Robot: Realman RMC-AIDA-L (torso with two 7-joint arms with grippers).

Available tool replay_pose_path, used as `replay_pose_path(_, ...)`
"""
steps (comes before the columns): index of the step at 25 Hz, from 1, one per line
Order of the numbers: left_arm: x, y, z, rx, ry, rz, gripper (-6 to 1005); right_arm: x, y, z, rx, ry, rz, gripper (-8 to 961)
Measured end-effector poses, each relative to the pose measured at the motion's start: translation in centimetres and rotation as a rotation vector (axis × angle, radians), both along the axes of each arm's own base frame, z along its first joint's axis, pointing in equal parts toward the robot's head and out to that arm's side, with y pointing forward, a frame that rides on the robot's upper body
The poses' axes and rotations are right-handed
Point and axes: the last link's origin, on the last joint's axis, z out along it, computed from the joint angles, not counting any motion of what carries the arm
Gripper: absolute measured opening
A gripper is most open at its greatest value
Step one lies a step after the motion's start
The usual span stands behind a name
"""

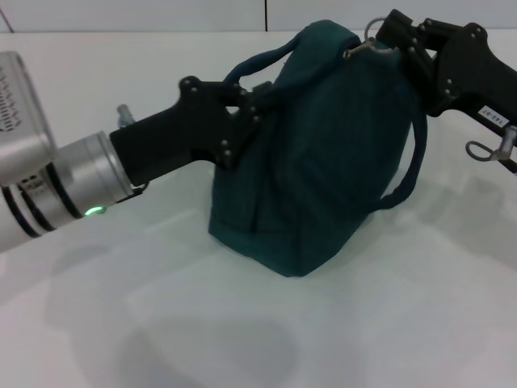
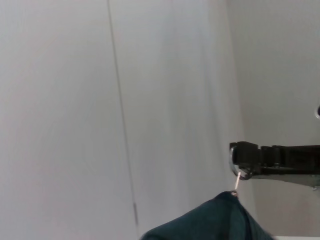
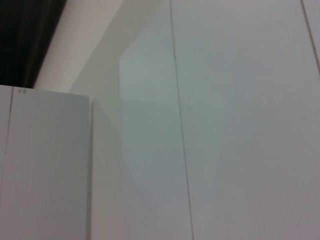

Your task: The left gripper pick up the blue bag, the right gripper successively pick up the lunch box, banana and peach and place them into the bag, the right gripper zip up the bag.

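Note:
My right gripper is raised, and the bag's top point(image 1: 351, 53) is bunching up into a peak under it. Next, I let go of the zipper's ring pull point(image 1: 372, 30) and take it again lower down, next to the bag.
The blue bag point(image 1: 323, 162) stands on the white table point(image 1: 202, 323), bulging, its top drawn together. My left gripper point(image 1: 257, 103), on the silver wrist with the green light, is shut on the bag's left upper edge by one handle point(image 1: 258, 58). The other handle point(image 1: 412, 153) hangs loose on the right. My right gripper point(image 1: 386, 36) is at the bag's top right corner, shut on the metal ring pull point(image 1: 365, 47) of the zipper. The left wrist view shows the right gripper point(image 2: 236, 159), the ring pull point(image 2: 239, 176) and the bag's top point(image 2: 215, 222). The lunch box, banana and peach are out of view.
A white panelled wall point(image 1: 161, 16) runs behind the table. Metal cable fittings point(image 1: 489, 149) stick out under the right arm. The right wrist view shows only white wall and cabinet panels point(image 3: 200, 125).

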Motion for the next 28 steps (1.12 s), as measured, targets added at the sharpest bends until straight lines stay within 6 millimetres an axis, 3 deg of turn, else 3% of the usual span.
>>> replay_pose_path(6,-1.4,-0.4,1.5,0.04,-0.008,0.02,48,1.2,0.8,0.5,0.0,0.0,-0.091,19)
replay_pose_path(28,-3.2,-0.3,3.1,0.099,-0.011,0.082,43,5.6,1.3,0.5,0.034,-0.049,-0.338,20)
